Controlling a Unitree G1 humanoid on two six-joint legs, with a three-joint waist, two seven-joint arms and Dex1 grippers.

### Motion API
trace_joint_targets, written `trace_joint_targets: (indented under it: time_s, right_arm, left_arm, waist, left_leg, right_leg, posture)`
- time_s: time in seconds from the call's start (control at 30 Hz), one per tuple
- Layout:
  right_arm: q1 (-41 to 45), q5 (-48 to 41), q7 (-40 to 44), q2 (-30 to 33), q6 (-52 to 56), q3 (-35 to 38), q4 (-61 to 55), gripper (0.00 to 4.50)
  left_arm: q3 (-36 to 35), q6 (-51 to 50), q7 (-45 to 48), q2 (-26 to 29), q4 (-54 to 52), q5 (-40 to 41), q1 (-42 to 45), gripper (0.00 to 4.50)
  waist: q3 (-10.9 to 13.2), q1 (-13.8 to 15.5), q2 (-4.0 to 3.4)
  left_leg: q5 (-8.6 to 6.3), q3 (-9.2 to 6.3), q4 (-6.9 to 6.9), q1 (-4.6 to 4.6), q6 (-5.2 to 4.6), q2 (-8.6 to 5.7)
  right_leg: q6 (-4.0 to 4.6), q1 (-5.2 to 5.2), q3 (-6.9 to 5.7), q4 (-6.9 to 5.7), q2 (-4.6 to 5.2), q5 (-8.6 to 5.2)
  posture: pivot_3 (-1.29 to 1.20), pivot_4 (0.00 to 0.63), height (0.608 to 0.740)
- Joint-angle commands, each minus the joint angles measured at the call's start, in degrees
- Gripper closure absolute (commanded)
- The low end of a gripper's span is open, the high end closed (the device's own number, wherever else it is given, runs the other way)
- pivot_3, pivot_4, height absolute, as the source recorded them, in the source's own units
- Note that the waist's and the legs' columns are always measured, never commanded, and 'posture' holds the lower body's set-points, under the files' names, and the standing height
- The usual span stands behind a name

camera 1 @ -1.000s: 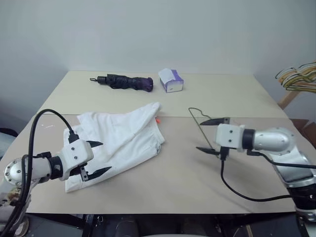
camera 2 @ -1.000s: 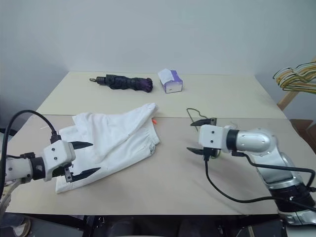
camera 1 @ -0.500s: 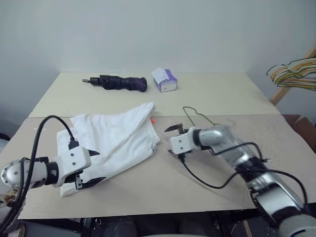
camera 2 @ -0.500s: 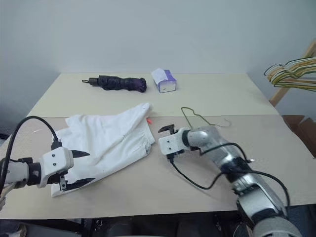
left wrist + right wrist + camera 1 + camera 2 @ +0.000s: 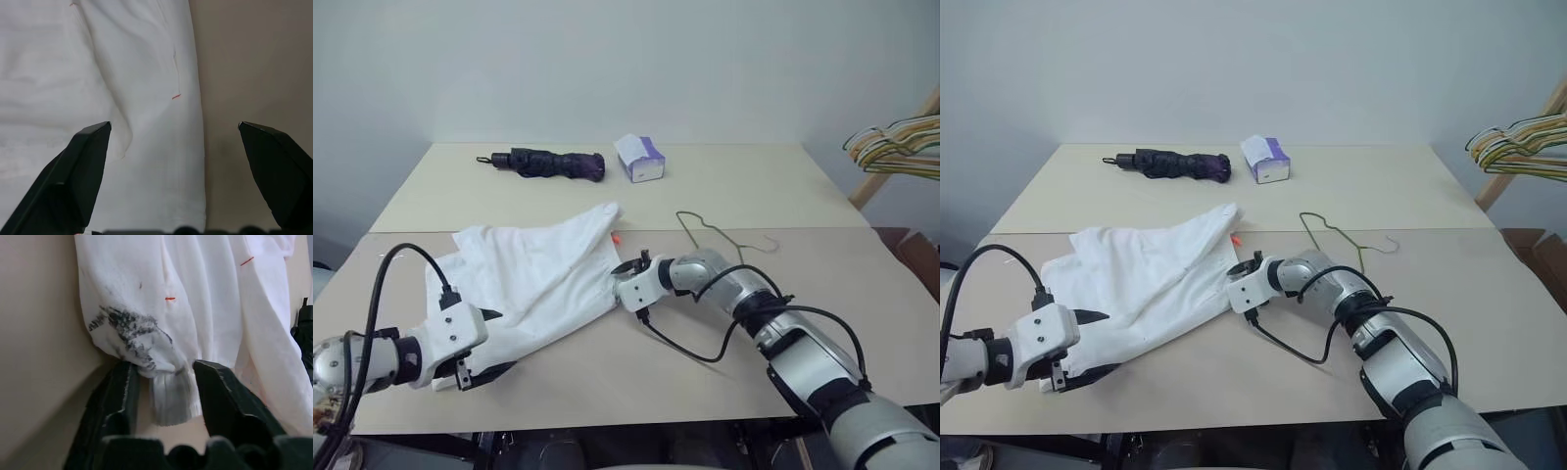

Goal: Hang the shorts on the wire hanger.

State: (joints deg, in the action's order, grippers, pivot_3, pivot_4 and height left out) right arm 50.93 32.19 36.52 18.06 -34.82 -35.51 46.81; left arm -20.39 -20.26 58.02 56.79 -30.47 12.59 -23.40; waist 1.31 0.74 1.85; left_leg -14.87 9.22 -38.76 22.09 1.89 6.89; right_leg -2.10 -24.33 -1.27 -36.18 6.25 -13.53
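Note:
My left gripper should help my right gripper spread the shorts flat before hanging by taking their near edge [image 5: 521, 349], because the shorts lie rumpled and folded over.
The white shorts [image 5: 533, 274] lie spread and rumpled on the left half of the table. My right gripper [image 5: 625, 279] is at their right edge, its two black fingers still apart on either side of a folded cloth corner [image 5: 168, 401] beside a dark smudge. The wire hanger [image 5: 710, 235] lies flat on the table just behind and right of that arm, untouched. At the shorts' near left corner my left gripper [image 5: 494, 343] stands wide open. Its fingers [image 5: 83, 161] sit low over the cloth without holding it.
A folded dark umbrella [image 5: 548, 163] and a purple-and-white tissue box [image 5: 641, 159] lie at the table's far side. A bunch of coloured hangers [image 5: 896, 147] on a wooden rack hangs off the table's right edge. A black cable trails from the right wrist across the tabletop.
The right gripper swept left from beside the wire hanger to the shorts' right edge and its fingers closed in on the cloth. The left gripper drew back slightly, still open.

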Motion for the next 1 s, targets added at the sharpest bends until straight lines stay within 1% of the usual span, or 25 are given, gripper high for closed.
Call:
trace_joint_targets:
  time_s: [0.03, 0.1, 0.3, 0.4, 0.47, 0.57, 0.73, 0.87, 0.97, 1.0]
  right_arm:
    - [1.89, 0.58, -1.00, -0.19, -1.67, 0.16, 0.73, 3.72]
    - [1.61, 0.44, -0.60, -0.14, -1.73, 0.44, 0.82, 4.44]
    - [0.42, 0.51, -1.35, -0.04, 0.26, 1.29, -0.58, 4.48]
    - [0.42, 0.86, -2.20, -0.01, 1.01, 1.41, -0.79, 4.48]
    - [0.35, 0.89, -2.46, 0.10, 1.47, 1.51, -0.99, 4.48]
    - [-0.07, 0.24, -2.28, 0.44, 2.01, 1.94, -1.80, 4.50]
    - [-1.48, -0.33, -1.82, 1.70, 3.14, 2.52, -4.39, 4.50]
    - [-2.55, -0.63, -1.63, 2.48, 4.34, 3.07, -6.43, 4.50]
    - [-3.75, -1.14, -1.09, 3.46, 5.75, 3.64, -8.96, 4.50]
    - [-4.80, -1.81, -0.32, 4.20, 6.75, 4.29, -11.21, 4.50]
  left_arm:
    - [-2.68, 0.59, 0.26, 1.89, 0.50, -3.29, -1.58, 0.00]
    - [-3.27, 0.68, 1.12, 2.66, 1.64, -4.42, -2.88, 0.00]
    - [-3.83, 0.97, 4.73, 4.12, 6.78, -4.79, -4.63, 0.00]
    - [-2.46, 1.75, 5.81, 2.10, 10.74, -2.26, -2.78, 0.00]
    - [-0.67, 2.46, 4.81, 1.74, 13.35, -3.71, -1.47, 0.00]
    - [2.60, 4.21, 3.60, 2.92, 18.19, -7.55, 0.33, 0.61]
    - [5.24, 6.32, 3.50, 3.68, 22.47, -8.87, 2.81, 2.24]
    - [6.21, 7.74, 3.25, 3.84, 23.80, -9.33, 3.91, 3.46]
    - [6.26, 8.35, 3.17, 3.64, 23.40, -8.79, 4.93, 4.46]
    - [5.97, 8.62, 2.93, 3.46, 22.70, -8.51, 5.60, 4.48]
  waist:
    - [0.00, 0.00, 0.00]
    - [0.01, -0.01, -0.01]
    - [0.01, -0.06, -0.02]
    - [0.02, -0.07, -0.03]
    - [0.02, -0.10, -0.03]
    - [0.01, -0.11, -0.04]
    - [-0.36, -0.05, -0.60]
    - [-0.45, -0.12, -0.74]
    - [-0.46, -0.06, -0.73]
    - [-0.46, -0.09, -0.73]
  left_leg:
    - [0.00, 0.00, 0.01, 0.00, 0.00, 0.00]
    - [0.01, 0.00, 0.02, -0.01, 0.01, 0.00]
    - [0.01, 0.00, 0.04, -0.01, 0.03, 0.01]
    - [0.01, 0.00, 0.04, -0.01, 0.03, 0.01]
    - [0.01, 0.00, 0.04, -0.01, 0.03, 0.01]
    - [0.01, 0.00, 0.04, -0.01, 0.03, 0.02]
    - [0.02, 0.01, 0.06, -0.08, 0.04, 0.01]
    - [0.07, 0.01, 0.16, -0.22, 0.11, 0.01]
    - [0.08, 0.00, 0.19, -0.24, 0.13, 0.01]
    - [0.08, 0.00, 0.19, -0.24, 0.13, 0.01]
  right_leg:
    - [0.01, 0.00, 0.00, 0.00, 0.00, 0.00]
    - [0.02, -0.01, -0.01, 0.00, 0.00, -0.01]
    - [0.03, -0.01, -0.02, -0.01, 0.00, -0.02]
    - [0.03, -0.02, -0.02, -0.02, 0.00, -0.02]
    - [0.04, -0.02, -0.03, -0.02, 0.00, -0.03]
    - [0.04, -0.02, -0.03, -0.03, 0.00, -0.03]
    - [0.05, 0.02, -0.03, -0.05, 0.00, -0.03]
    - [0.11, 0.04, -0.02, -0.15, 0.00, -0.06]
    - [0.16, 0.03, -0.03, -0.22, 0.00, -0.10]
    - [0.16, 0.02, -0.03, -0.24, 0.00, -0.12]
  posture:
    - [0.17, 0.000, 0.740]
    - [0.17, 0.000, 0.740]
    - [0.15, 0.000, 0.740]
    - [0.13, 0.000, 0.740]
    - [0.13, 0.000, 0.740]
    - [0.12, 0.000, 0.740]
    - [0.11, 0.000, 0.740]
    - [0.11, 0.000, 0.740]
    - [0.10, 0.000, 0.740]
    - [0.10, 0.000, 0.740]
